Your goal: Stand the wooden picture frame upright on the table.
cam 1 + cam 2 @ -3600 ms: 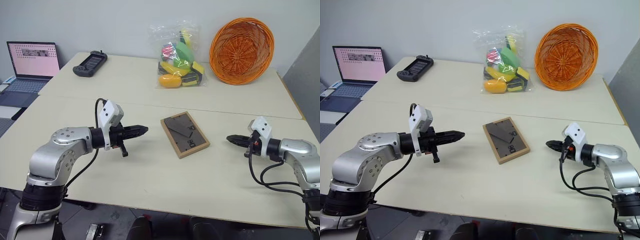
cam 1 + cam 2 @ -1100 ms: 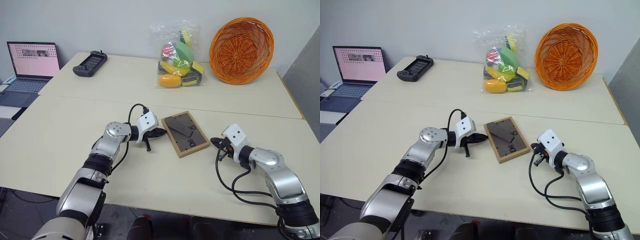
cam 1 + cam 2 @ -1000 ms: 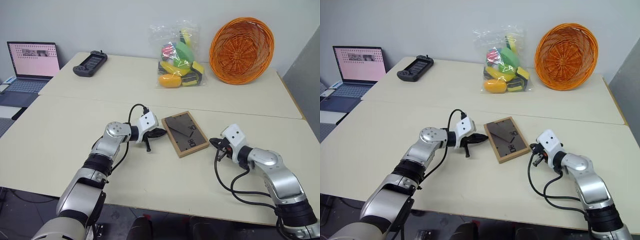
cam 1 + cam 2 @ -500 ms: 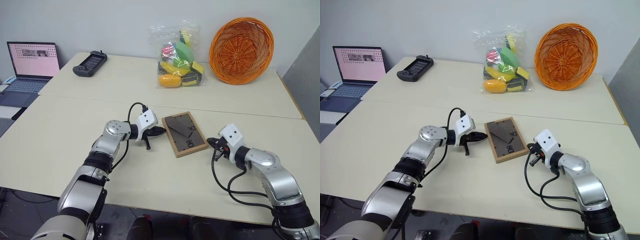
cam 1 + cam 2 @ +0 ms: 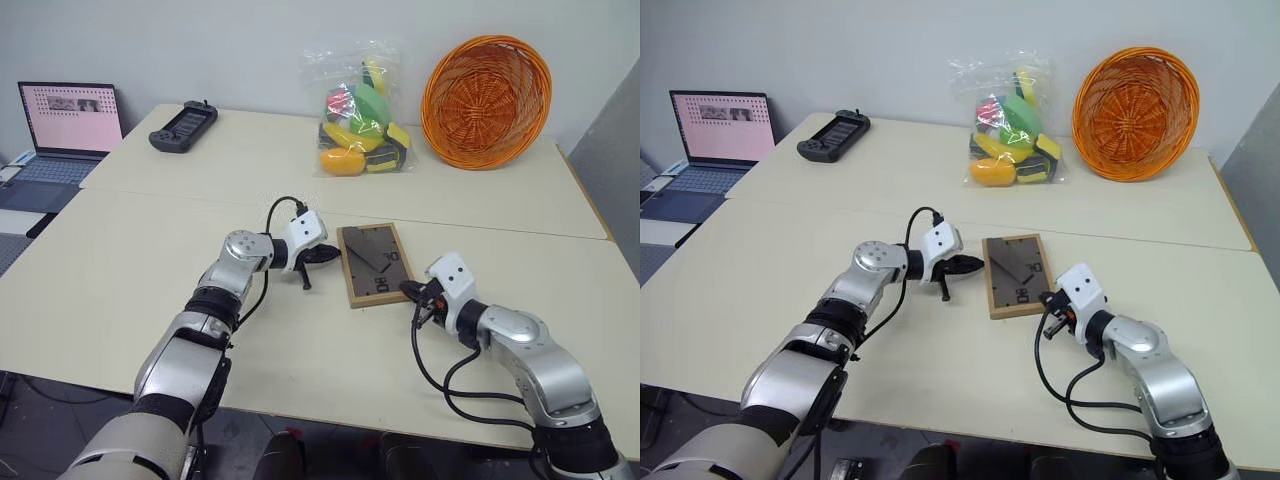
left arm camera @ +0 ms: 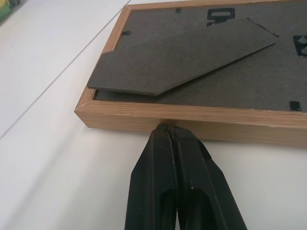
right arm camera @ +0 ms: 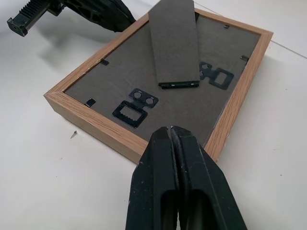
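Observation:
I should first back off because both my grippers are closed against the wooden picture frame's edges (image 5: 401, 298). I should then turn and open my left gripper to take the frame's long side (image 5: 349, 286).
The wooden picture frame (image 5: 375, 263) lies flat on the table (image 5: 120, 270), dark grey back up, its stand flap (image 6: 182, 55) lifted slightly off the back. My left gripper (image 5: 335, 255) is shut, and its tips (image 6: 168, 128) press against the frame's left side edge. On the other side my right gripper (image 5: 408, 291) is also shut, with its tips (image 7: 169, 129) at the frame's near right corner. Neither gripper holds anything. The picture side faces down and is hidden.
At the back of the far table stand a plastic bag of coloured toys (image 5: 357, 105) and an orange wicker basket (image 5: 487, 88). A black game controller (image 5: 181, 127) and an open laptop (image 5: 65, 115) are at the far left. A seam (image 5: 500, 228) runs between the two tabletops.
Both shut grippers have closed in on the frame from either side. The frame has turned from lying diagonally to lying nearly square to me.

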`<action>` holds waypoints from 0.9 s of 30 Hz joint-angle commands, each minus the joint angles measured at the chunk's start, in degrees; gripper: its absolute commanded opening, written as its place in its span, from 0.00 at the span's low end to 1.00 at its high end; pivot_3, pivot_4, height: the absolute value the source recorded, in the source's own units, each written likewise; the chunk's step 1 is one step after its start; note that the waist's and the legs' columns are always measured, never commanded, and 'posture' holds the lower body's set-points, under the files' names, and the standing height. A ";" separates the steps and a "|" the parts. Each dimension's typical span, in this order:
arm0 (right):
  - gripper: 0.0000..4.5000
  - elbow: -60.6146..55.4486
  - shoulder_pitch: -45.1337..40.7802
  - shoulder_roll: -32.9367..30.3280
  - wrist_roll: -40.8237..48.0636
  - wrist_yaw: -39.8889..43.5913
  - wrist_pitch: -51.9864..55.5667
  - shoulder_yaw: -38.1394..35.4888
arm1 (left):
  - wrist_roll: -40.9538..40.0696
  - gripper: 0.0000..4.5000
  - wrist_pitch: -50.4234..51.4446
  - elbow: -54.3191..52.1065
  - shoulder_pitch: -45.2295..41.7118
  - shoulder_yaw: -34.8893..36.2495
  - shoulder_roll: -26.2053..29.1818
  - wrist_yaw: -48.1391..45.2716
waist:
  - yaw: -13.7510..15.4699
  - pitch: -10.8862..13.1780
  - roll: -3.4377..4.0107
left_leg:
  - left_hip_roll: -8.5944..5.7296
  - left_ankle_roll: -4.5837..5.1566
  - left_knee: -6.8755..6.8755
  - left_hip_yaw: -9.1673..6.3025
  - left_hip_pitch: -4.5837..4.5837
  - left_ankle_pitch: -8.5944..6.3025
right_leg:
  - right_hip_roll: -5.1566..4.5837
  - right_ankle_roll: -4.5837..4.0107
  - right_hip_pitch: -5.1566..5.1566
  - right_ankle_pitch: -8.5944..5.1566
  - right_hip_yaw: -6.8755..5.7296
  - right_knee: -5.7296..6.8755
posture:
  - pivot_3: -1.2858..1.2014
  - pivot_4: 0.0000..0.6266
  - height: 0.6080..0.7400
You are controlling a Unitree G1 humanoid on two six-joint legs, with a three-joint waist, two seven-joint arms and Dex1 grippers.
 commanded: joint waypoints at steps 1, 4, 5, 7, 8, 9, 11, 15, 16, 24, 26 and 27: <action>0.02 3.29 -4.12 -3.06 0.13 0.24 -3.47 -5.49 | -0.14 0.02 -2.12 -1.08 -0.53 1.21 0.24 -1.00 | 0.00 0.00 0.00 | 0.00 0.00 0.00 0.00 0.00 0.00 | 0.00 0.00 0.00 0.00 0.00 0.00 | 0.52 0.24 1.00; 0.02 8.41 -5.70 -5.70 0.16 1.56 -6.70 -7.61 | 0.00 0.02 -2.59 -1.40 0.49 1.22 0.80 -1.26 | 0.00 0.00 0.00 | 0.00 0.00 0.03 0.01 0.00 0.00 | 0.00 0.00 0.00 0.00 0.00 0.01 | 0.52 0.24 1.00; 0.02 10.70 -5.09 -6.47 -0.80 1.91 -8.31 -7.03 | -0.06 0.02 -2.49 -1.62 0.71 1.32 0.87 -1.22 | 0.01 0.00 -0.01 | 0.01 0.00 0.03 0.00 0.01 0.00 | 0.00 0.00 0.00 0.00 0.00 0.01 | 0.52 0.24 1.00; 0.02 13.76 -3.37 -7.14 -2.74 2.07 -10.86 -4.70 | -0.20 0.02 -2.34 -2.25 1.10 1.48 0.96 -1.22 | -0.01 -0.02 -0.03 | 0.01 0.01 0.02 -0.01 0.01 0.00 | 0.01 0.00 0.01 0.00 -0.02 0.01 | 0.52 0.24 1.00; 0.02 14.12 -2.51 -6.80 -2.81 2.47 -11.69 -3.73 | -0.25 0.02 -2.28 -2.60 1.25 1.49 1.03 -1.30 | -0.02 -0.02 -0.02 | 0.01 0.01 0.02 -0.01 0.01 0.00 | 0.01 0.00 0.02 0.00 -0.02 0.01 | 0.52 0.24 1.00; 0.02 14.07 -1.86 -6.30 -2.81 2.62 -12.31 -3.06 | -0.27 0.02 -2.22 -2.80 1.31 1.49 1.07 -1.33 | -0.03 -0.02 -0.02 | 0.01 0.01 0.00 0.00 0.00 0.00 | 0.01 0.00 -0.01 0.00 0.00 0.01 | 0.52 0.24 1.00; 0.02 13.39 -0.50 -5.01 -2.70 2.53 -12.45 -1.74 | -0.31 0.02 -2.04 -3.08 1.30 1.56 1.21 -1.39 | -0.07 -0.01 -0.01 | 0.01 0.01 -0.01 0.00 -0.03 0.00 | 0.01 0.00 -0.03 0.00 -0.01 0.03 | 0.52 0.24 1.00; 0.02 11.14 1.52 -3.03 -3.01 1.97 -12.31 0.04 | -0.35 0.02 -1.72 -2.99 0.61 1.70 1.26 -1.35 | -0.56 -0.01 -0.01 | 0.02 0.01 0.21 0.00 -0.05 0.00 | 0.02 0.00 0.01 0.00 0.01 0.12 | 0.52 0.24 1.00; 0.02 10.39 1.81 -2.51 -2.89 1.81 -11.86 0.28 | -0.40 0.02 -1.55 -2.98 0.39 1.78 1.20 -1.34 | -0.65 -0.01 -0.01 | 0.02 0.01 0.29 0.00 -0.03 0.00 | 0.02 0.00 0.03 0.00 0.01 0.17 | 0.52 0.24 1.00; 0.02 3.99 2.43 0.56 -2.30 0.56 -7.54 1.37 | 0.42 0.02 -2.21 -0.85 -1.27 1.90 -0.16 -0.70 | -0.93 -0.01 -0.01 | 0.01 0.01 0.47 -0.06 -0.12 0.00 | 0.05 0.01 0.00 -0.01 -0.01 0.31 | 0.52 0.24 1.00; 0.02 3.47 2.18 0.80 -2.24 0.34 -6.90 1.27 | 0.49 0.02 -2.38 -0.50 -1.52 1.89 -0.47 -0.67 | -0.93 -0.01 -0.01 | 0.01 0.01 0.48 -0.08 -0.14 0.00 | 0.05 0.01 -0.01 -0.01 -0.02 0.32 | 0.52 0.24 1.00; 0.02 3.44 1.96 0.89 -2.22 0.25 -6.63 1.14 | 0.45 0.02 -2.44 -0.34 -1.63 1.91 -0.61 -0.72 | -0.93 -0.01 -0.01 | 0.01 0.01 0.48 -0.09 -0.14 0.00 | 0.05 0.01 0.00 -0.01 -0.02 0.32 | 0.52 0.24 1.00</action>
